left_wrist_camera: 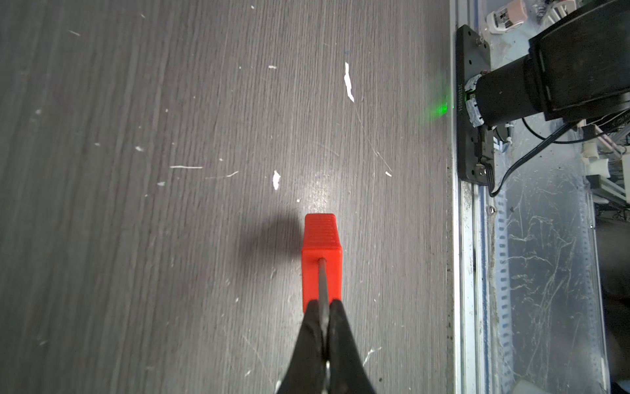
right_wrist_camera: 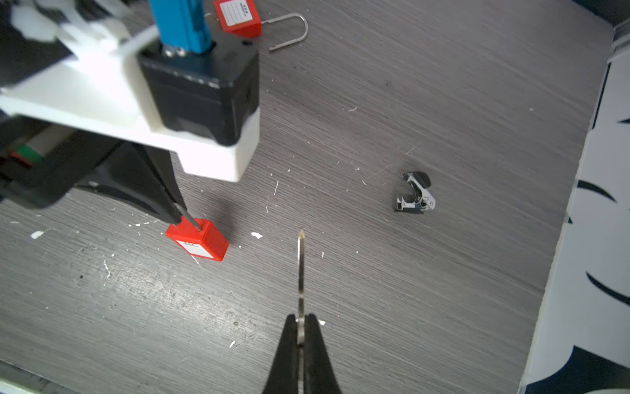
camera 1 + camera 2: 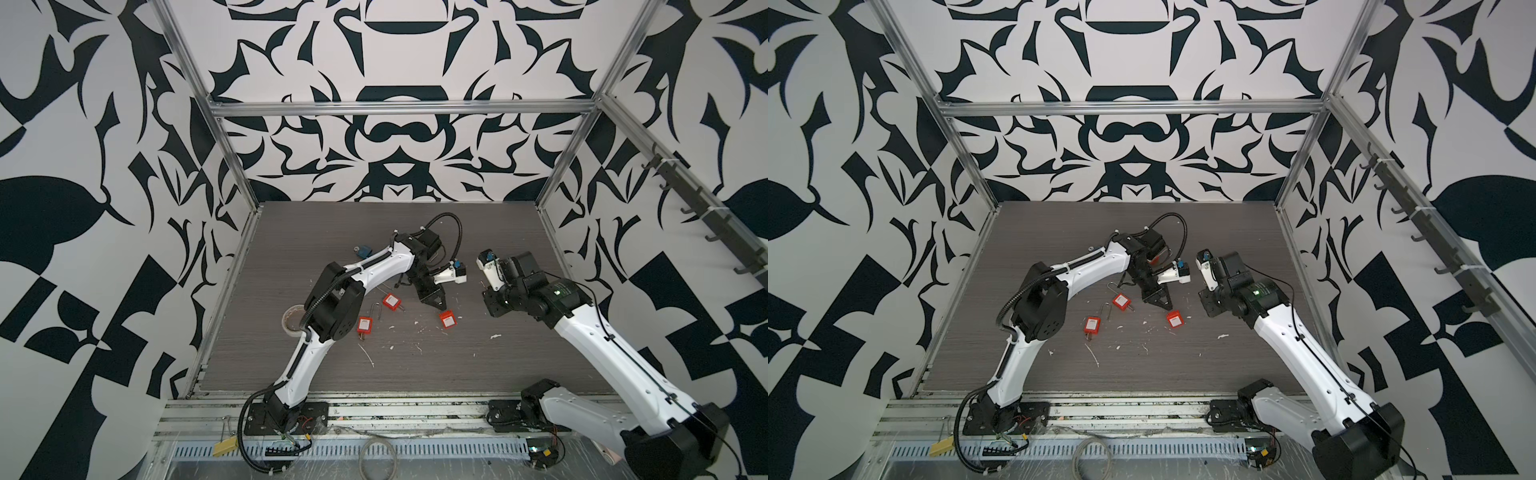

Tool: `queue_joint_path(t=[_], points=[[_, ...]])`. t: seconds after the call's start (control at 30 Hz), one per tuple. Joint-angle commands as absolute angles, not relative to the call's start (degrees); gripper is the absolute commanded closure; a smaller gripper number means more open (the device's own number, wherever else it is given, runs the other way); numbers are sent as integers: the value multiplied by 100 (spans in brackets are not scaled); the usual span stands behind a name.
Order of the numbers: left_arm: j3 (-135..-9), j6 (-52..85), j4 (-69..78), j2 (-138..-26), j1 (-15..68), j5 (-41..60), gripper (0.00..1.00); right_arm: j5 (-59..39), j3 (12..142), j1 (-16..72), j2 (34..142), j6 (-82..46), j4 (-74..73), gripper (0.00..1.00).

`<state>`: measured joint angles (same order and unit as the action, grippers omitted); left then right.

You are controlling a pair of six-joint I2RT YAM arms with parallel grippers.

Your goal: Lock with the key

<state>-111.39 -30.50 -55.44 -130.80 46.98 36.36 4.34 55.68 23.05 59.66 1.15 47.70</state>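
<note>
The red padlock (image 3: 448, 319) is low over clear tabletop (image 3: 461, 322) near the key. My left gripper keeps lowering the padlock there and lets go once the padlock's body rests.
My left gripper (image 1: 324, 303) is shut on the thin metal shackle (image 1: 322, 279) of a red padlock (image 1: 322, 259). Both top views show this padlock (image 3: 447, 319) (image 3: 1175, 319) low over the table's middle, just below the left gripper (image 3: 438, 305). Whether it touches the table I cannot tell. My right gripper (image 2: 300, 319) is shut on a flat metal key (image 2: 300, 273) that sticks straight out of its jaws. The key's tip is a short way from the held padlock (image 2: 197, 240), not touching it. In both top views the right fingers show at the lower left of the wrist.
Two more red padlocks (image 3: 390, 302) (image 3: 364, 325) lie to the left, one with its shackle open (image 2: 289, 32). A blue padlock (image 3: 365, 250) lies further back. A tape roll (image 3: 292, 320) sits under the left arm. A staple remover (image 2: 416, 192) lies near the right wall.
</note>
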Motion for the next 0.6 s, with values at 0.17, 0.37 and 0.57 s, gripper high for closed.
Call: queue_joint_path(t=[0.17,0.37,0.57], points=[[-11912,-3050,-6132,-13642,4937,3036,100,621,5551,2294,5956,-732,4670,100],[-12341,-2944,-6044,-13921,5060,2361,96,659,5659,2294,6081,-1109,4881,100],[-12687,-3011,-5897,-14155,5124,2171,86,550,5601,2295,6074,-1437,4955,100]])
